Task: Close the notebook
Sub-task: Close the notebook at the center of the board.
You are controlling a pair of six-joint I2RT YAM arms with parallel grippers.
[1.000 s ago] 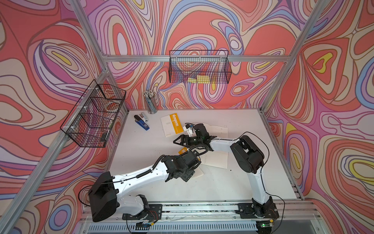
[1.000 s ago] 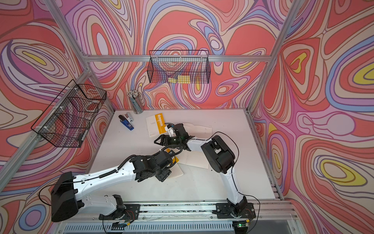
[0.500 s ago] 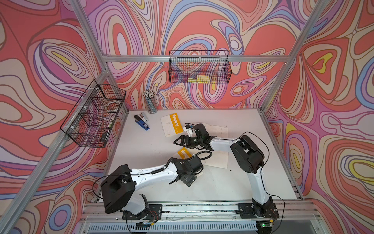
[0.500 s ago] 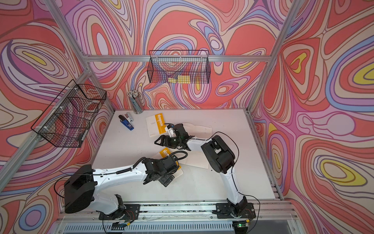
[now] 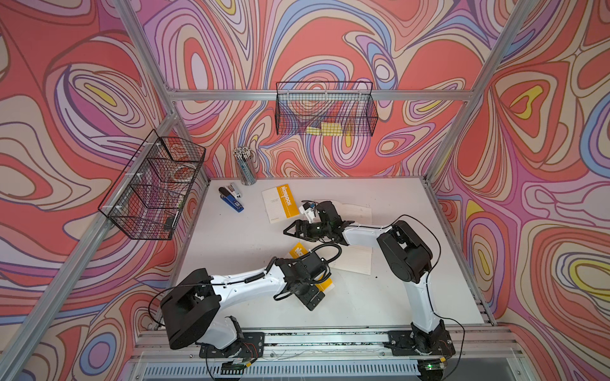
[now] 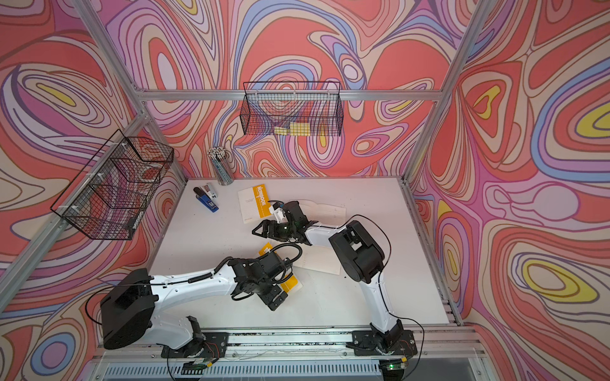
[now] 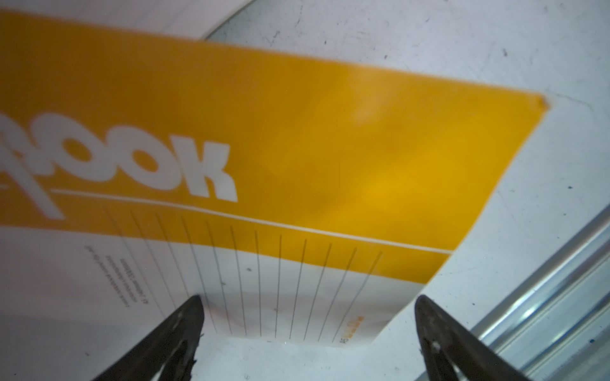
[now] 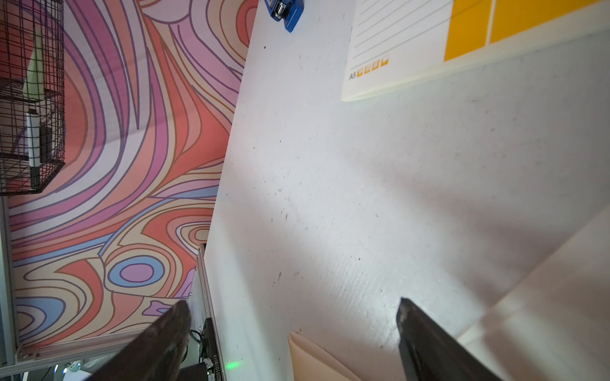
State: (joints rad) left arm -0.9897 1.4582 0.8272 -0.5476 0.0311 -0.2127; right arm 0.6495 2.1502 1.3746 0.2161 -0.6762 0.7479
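Observation:
The notebook's yellow band bulges up under the robot's left gripper, so the right gripper should push the yellow band down while the left gripper moves back toward the cover's white edge.
The notebook lies mid-table, its yellow-banded cover facing up. Cream pages show beside the cover on its right. In the left wrist view the cover fills the frame, slightly bowed, lettered "book". My left gripper is open at the cover's near edge, with the notebook's lined white edge between its fingers. My right gripper hovers open just behind the notebook. A cream page corner lies below its jaws, not gripped.
A closed notebook lies at the back, and another open one lies under the right arm. A blue stapler and a pen cup stand back left. Wire baskets hang on the walls.
My left gripper has opened wider and gone down, low at the notebook's cover. The right arm has not moved.

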